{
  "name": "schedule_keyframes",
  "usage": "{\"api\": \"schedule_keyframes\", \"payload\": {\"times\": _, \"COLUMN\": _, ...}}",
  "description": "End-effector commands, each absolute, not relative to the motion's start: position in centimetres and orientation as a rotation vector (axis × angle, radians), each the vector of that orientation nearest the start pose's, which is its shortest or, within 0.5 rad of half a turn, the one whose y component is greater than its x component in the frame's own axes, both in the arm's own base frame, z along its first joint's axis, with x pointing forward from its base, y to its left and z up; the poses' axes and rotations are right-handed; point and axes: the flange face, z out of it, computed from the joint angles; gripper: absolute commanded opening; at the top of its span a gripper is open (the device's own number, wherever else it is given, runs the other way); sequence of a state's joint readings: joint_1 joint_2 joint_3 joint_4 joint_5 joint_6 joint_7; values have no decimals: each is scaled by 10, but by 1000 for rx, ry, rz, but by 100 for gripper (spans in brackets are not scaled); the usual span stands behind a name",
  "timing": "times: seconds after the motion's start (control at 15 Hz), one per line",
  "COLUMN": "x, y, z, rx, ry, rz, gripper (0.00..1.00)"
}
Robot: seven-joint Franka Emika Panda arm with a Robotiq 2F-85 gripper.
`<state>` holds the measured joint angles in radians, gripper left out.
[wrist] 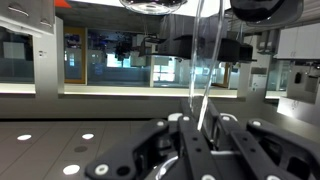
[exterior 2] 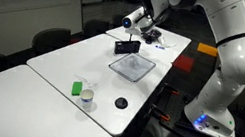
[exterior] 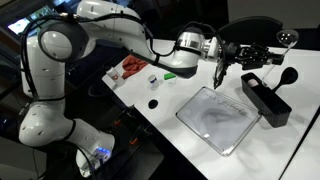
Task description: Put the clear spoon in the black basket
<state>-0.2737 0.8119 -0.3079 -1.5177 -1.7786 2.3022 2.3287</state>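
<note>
I should go on lowering the clear spoon's handle [wrist: 208,78], which points down toward the black basket's open top [exterior: 264,96], until the handle is inside, before my gripper lets go.
My gripper [exterior: 228,56] is shut on the clear spoon [exterior: 218,71], which it holds above the black basket [exterior: 265,98]. In the wrist view, which is upside down, the spoon's glassy handle [wrist: 201,70] points down from between the closed black fingers [wrist: 200,126]. The basket is a long narrow black bin on the white table; it also shows in an exterior view [exterior 2: 126,47], just below the gripper [exterior 2: 142,24]. I cannot make out the spoon in that view.
A flat whiteboard [exterior: 218,120] [exterior 2: 133,66] lies next to the basket. A black round-headed ladle [exterior: 286,75] stands in the basket. A green object [exterior: 170,73], a red item [exterior: 132,67] and a black disc [exterior: 153,102] [exterior 2: 121,103] lie on the table.
</note>
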Motion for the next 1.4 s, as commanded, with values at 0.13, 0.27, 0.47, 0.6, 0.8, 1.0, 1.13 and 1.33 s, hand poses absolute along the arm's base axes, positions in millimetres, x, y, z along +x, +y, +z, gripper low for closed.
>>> {"api": "schedule_keyframes", "payload": {"times": 0.13, "x": 630, "y": -409, "z": 178, "rx": 1451, "ry": -1125, "rz": 1211, "gripper": 4}}
{"api": "schedule_keyframes", "payload": {"times": 0.27, "x": 630, "y": -417, "z": 163, "rx": 1445, "ry": -1122, "rz": 1193, "gripper": 4}}
{"api": "schedule_keyframes", "payload": {"times": 0.47, "x": 630, "y": -427, "z": 145, "rx": 1443, "ry": -1113, "rz": 1179, "gripper": 4}}
{"api": "schedule_keyframes", "payload": {"times": 0.6, "x": 631, "y": -432, "z": 136, "rx": 1442, "ry": -1106, "rz": 1172, "gripper": 4}}
{"api": "schedule_keyframes", "payload": {"times": 0.8, "x": 633, "y": -436, "z": 123, "rx": 1452, "ry": -1097, "rz": 1163, "gripper": 4}}
{"api": "schedule_keyframes", "payload": {"times": 1.0, "x": 635, "y": -438, "z": 110, "rx": 1462, "ry": -1099, "rz": 1150, "gripper": 4}}
{"api": "schedule_keyframes", "payload": {"times": 1.13, "x": 636, "y": -437, "z": 101, "rx": 1473, "ry": -1104, "rz": 1131, "gripper": 4}}
{"api": "schedule_keyframes", "payload": {"times": 1.33, "x": 637, "y": -437, "z": 90, "rx": 1497, "ry": -1117, "rz": 1084, "gripper": 4}}
